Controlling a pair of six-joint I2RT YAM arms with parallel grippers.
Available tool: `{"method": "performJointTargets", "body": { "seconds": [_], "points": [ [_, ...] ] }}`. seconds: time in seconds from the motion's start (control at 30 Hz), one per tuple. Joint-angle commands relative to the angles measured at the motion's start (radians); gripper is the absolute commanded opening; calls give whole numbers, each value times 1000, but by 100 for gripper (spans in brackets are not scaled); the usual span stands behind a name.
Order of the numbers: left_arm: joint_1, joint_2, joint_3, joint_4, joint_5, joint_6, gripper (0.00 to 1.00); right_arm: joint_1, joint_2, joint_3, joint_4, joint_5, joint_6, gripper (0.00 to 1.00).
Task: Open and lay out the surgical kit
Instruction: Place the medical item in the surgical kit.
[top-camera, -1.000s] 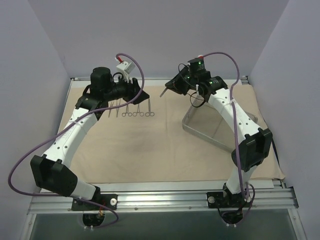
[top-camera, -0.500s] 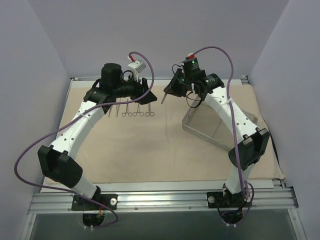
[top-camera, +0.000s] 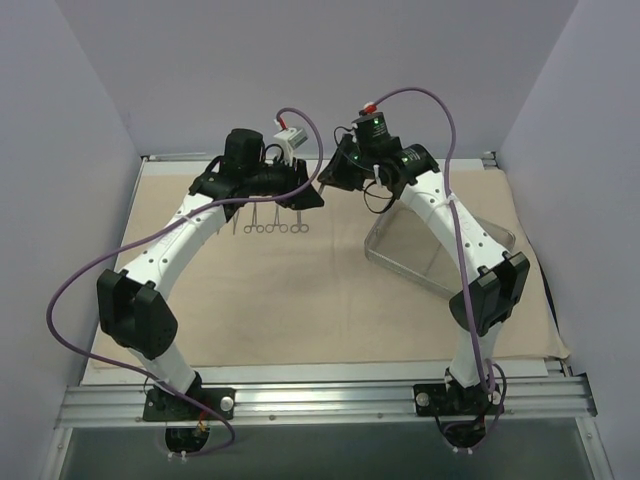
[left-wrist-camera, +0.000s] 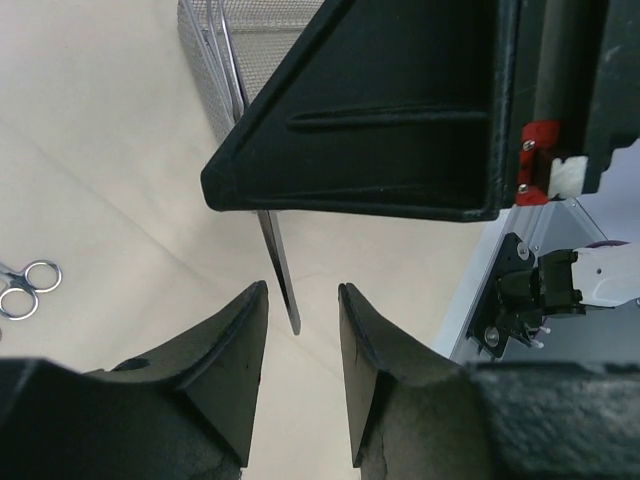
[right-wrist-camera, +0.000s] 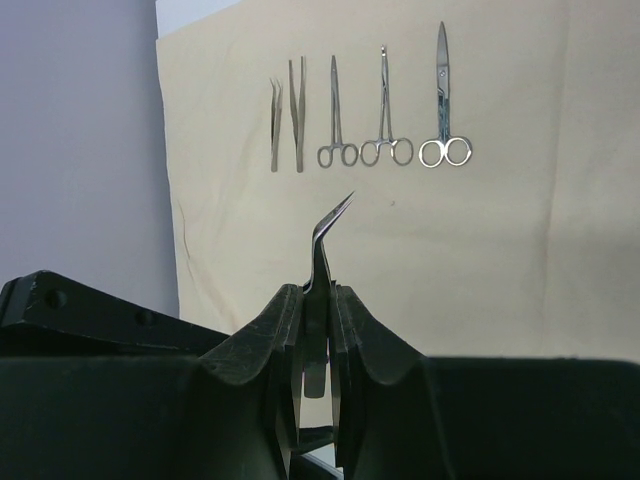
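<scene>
I should use my right gripper to pass the tweezers by their straight end (left-wrist-camera: 288, 305) for my left gripper to place, because the row's open end (right-wrist-camera: 240, 125) is on my left gripper's side.
The beige cloth wrap (top-camera: 300, 290) lies spread flat over the table. Several slim metal instruments (top-camera: 268, 226) lie in a row on it, also seen in the right wrist view (right-wrist-camera: 385, 110). My right gripper (right-wrist-camera: 318, 292) is shut on curved-tip tweezers (right-wrist-camera: 322, 245) and holds them above the cloth. My left gripper (left-wrist-camera: 303, 292) is open. The tweezers' straight end (left-wrist-camera: 282, 275) hangs between its fingertips without touching them. The two grippers meet at the back centre, left (top-camera: 308, 197) and right (top-camera: 328, 183). The grey mesh tray (top-camera: 440, 255) stands at the right.
The right gripper's black body (left-wrist-camera: 400, 110) fills the upper left wrist view, close above my left fingers. The tray's wall (left-wrist-camera: 225, 40) shows behind it. Scissor rings (left-wrist-camera: 25, 290) lie at the left. Purple walls enclose the table; a metal rail (top-camera: 320, 395) runs along the front.
My left arm has swung right and my right gripper has moved left with the tweezers. The two grippers now meet, with the tweezers' end between my left fingers.
</scene>
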Motion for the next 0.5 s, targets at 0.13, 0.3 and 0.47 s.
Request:
{"method": "performJointTargets", "body": {
  "seconds": [0.13, 0.3, 0.47],
  "points": [
    [2, 13, 61, 25, 31, -18, 37, 16, 9, 43, 0, -2, -14, 0],
    [8, 59, 105, -20, 28, -6, 2, 16, 20, 54, -5, -8, -23, 0],
    [61, 39, 78, -94, -86, 20, 2, -29, 38, 91, -75, 21, -37, 51]
  ]
}}
